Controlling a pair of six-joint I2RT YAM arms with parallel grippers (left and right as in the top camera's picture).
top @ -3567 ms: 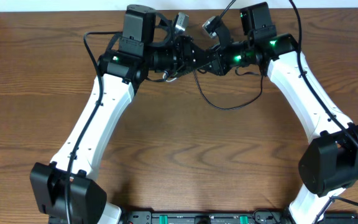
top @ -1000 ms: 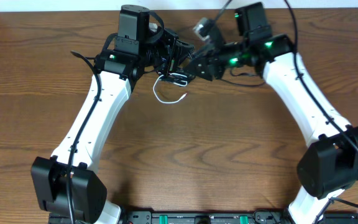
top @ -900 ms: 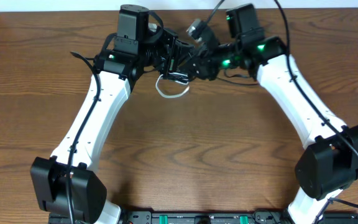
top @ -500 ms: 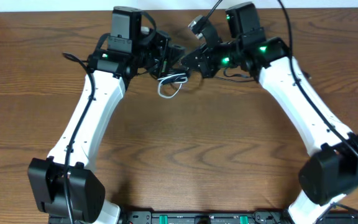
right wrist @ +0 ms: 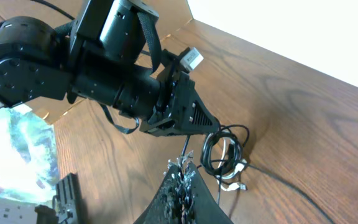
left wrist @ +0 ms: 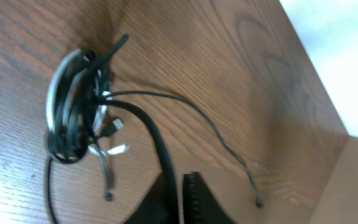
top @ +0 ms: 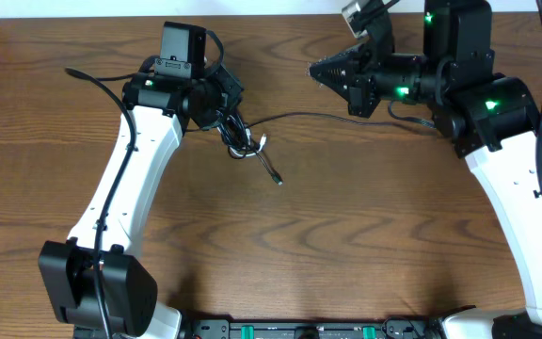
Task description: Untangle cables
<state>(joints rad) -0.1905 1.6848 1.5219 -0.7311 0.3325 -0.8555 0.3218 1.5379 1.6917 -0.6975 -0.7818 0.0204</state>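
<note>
The coiled bundle (top: 237, 136) on the black cable of the robot's left gripper is apart from the right gripper, so the robot should bring the two together and the right gripper should pinch loose strands of cable (top: 258, 146).
The cables (top: 240, 141) hang as a small coiled bundle of black cords and a white one above the table, from my left gripper (top: 226, 111). In the left wrist view the bundle (left wrist: 73, 121) sits ahead of the left gripper (left wrist: 178, 177), which is shut on a thick black cable leading into it. One thin black cable (top: 299, 115) trails out to the right, and its plug end (left wrist: 258, 202) rests on the wood. My right gripper (top: 314, 68) is off to the right, apart from the bundle (right wrist: 224, 152). The right gripper (right wrist: 184, 167) is shut, and its tips are empty.
The wooden table (top: 271, 245) ends at a white wall along the back. A cardboard box (right wrist: 61, 106) stands beyond the table's left edge, with a black bracket (right wrist: 67, 193) below it. The left arm's own wire (top: 92, 75) loops out to the left.
The arms have pulled apart. The right gripper has shut on nothing and drawn back to the right. The left gripper has moved left with the bundle, and a thin black cable now trails out of it.
</note>
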